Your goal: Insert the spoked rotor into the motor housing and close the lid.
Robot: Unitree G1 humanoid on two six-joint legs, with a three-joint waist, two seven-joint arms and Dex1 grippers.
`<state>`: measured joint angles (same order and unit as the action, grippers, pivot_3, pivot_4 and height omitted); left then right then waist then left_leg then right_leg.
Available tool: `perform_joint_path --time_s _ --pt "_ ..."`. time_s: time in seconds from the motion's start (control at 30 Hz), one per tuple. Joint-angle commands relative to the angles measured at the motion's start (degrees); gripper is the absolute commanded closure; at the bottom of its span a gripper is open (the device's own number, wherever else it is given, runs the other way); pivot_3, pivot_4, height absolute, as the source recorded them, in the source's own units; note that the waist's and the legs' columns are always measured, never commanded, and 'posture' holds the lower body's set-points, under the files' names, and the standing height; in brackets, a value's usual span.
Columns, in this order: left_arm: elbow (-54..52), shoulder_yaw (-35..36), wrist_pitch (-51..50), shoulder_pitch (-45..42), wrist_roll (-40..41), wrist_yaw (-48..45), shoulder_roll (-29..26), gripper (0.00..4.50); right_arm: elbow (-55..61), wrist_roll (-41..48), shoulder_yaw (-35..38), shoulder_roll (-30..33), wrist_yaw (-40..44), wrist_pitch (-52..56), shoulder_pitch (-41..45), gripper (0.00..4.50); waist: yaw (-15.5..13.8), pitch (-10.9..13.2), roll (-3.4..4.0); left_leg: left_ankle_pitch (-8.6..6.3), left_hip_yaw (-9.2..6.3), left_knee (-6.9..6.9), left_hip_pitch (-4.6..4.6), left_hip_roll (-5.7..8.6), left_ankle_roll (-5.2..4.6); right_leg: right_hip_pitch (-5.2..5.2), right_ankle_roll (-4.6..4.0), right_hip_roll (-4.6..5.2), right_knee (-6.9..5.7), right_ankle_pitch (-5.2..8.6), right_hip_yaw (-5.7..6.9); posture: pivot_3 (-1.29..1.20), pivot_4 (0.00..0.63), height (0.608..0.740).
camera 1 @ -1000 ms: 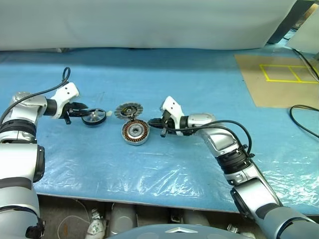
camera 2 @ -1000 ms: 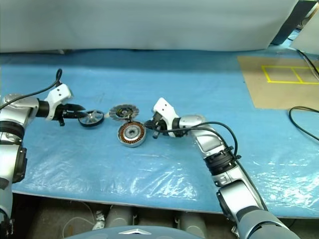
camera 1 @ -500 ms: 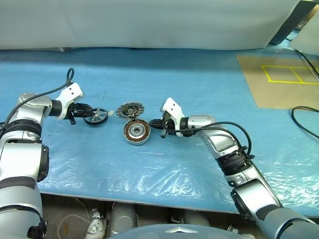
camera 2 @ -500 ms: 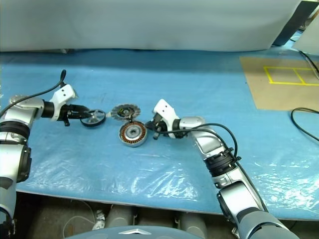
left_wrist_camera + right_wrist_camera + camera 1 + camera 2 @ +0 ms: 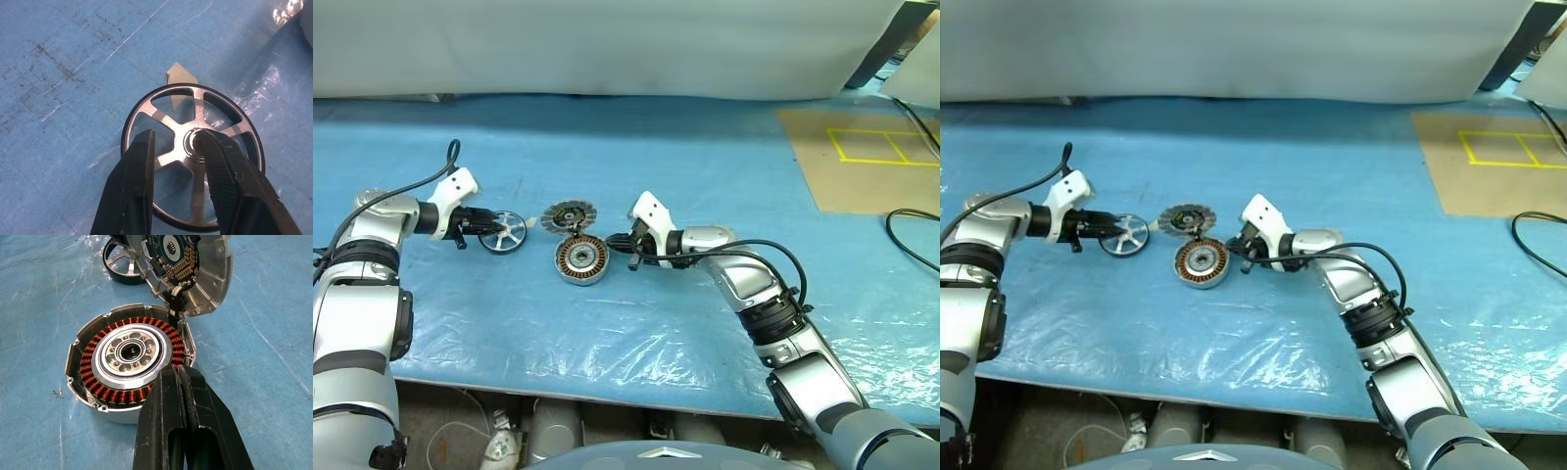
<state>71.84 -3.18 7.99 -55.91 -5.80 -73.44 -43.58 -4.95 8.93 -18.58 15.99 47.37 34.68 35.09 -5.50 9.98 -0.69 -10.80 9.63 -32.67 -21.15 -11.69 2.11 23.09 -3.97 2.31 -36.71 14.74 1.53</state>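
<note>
The robot should open its left gripper and take the rotor with its middle centred between both fingers, because one finger of that gripper lies over the spoked rotor's middle.
The spoked rotor has a black rim and silver spokes. It hangs tilted just above the blue sheet at the left, and my left gripper is shut on it near the hub. The motor housing sits open in the middle, with copper windings showing around a silver centre. The lid leans upright at the housing's far edge, with its inner board showing. My right gripper is shut and empty. Its tips rest against the housing's near-right rim.
A small pale scrap lies on the sheet just beyond the rotor. At the far right is a brown board with yellow tape lines and a black cable. The table's front edge runs close below the arms.
The rotor has tipped up in my left gripper, so its spokes face the camera more. It has shifted slightly toward the housing. The right gripper has stayed at the housing rim.
</note>
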Motion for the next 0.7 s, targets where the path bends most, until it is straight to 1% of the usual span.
perform_joint_path --time_s 0.03,0.27,0.3,0.33,0.4,0.7 --pt "-0.65 0.62 0.05 0.54 0.30 -0.28 -0.70 2.95 1.39 -0.05 0.33 -0.04 -0.21 -1.21 0.32 4.50 0.00 0.00 0.00 0.00 0.00 0.00 0.00 0.00 0.00 0.00 0.00 0.00 0.00 0.00 0.00 0.00 0.150 0.740" --pt "-0.70 1.55 -0.74 0.30 0.85 -1.00 -0.90 2.95 0.52 -0.23 0.36 -0.24 -0.38 -1.84 0.68 4.50 0.00 0.00 0.00 0.00 0.00 0.00 -0.01 0.00 0.00 0.00 0.00 0.00 0.01 0.00 0.00 0.00 0.150 0.740" --pt "-0.72 1.80 -0.75 0.34 1.02 -0.66 -0.89 2.59 0.42 -0.28 0.34 -0.26 -0.41 -1.93 0.72 4.50 0.00 0.00 0.00 0.00 0.00 0.01 -0.01 0.00 0.00 0.00 0.00 0.00 0.01 0.00 0.00 0.00 0.150 0.740" --pt "-0.70 2.16 -1.07 0.35 1.27 -0.12 -0.88 2.37 0.36 -0.30 0.34 -0.29 -0.43 -1.99 0.75 4.50 0.00 0.00 0.00 0.00 0.00 0.01 -0.01 0.00 0.00 0.00 0.00 0.00 0.01 0.00 0.00 0.00 0.150 0.740" --pt "-0.59 2.75 -2.31 0.26 1.77 -0.16 -0.84 1.76 0.16 -0.35 0.38 -0.35 -0.45 -2.12 0.86 4.50 0.01 0.00 0.00 0.00 0.00 0.01 -0.01 0.00 0.00 0.00 0.00 0.00 0.01 0.00 0.00 0.00 0.150 0.740" --pt "-1.23 3.08 -3.76 0.85 2.77 -1.91 -1.53 1.76 -0.52 -0.66 0.37 -0.26 -0.29 -2.71 1.04 4.50 0.00 0.01 -0.01 0.00 0.00 0.03 -0.02 0.00 0.00 0.01 0.00 0.00 0.04 0.00 0.01 0.00 0.150 0.740"
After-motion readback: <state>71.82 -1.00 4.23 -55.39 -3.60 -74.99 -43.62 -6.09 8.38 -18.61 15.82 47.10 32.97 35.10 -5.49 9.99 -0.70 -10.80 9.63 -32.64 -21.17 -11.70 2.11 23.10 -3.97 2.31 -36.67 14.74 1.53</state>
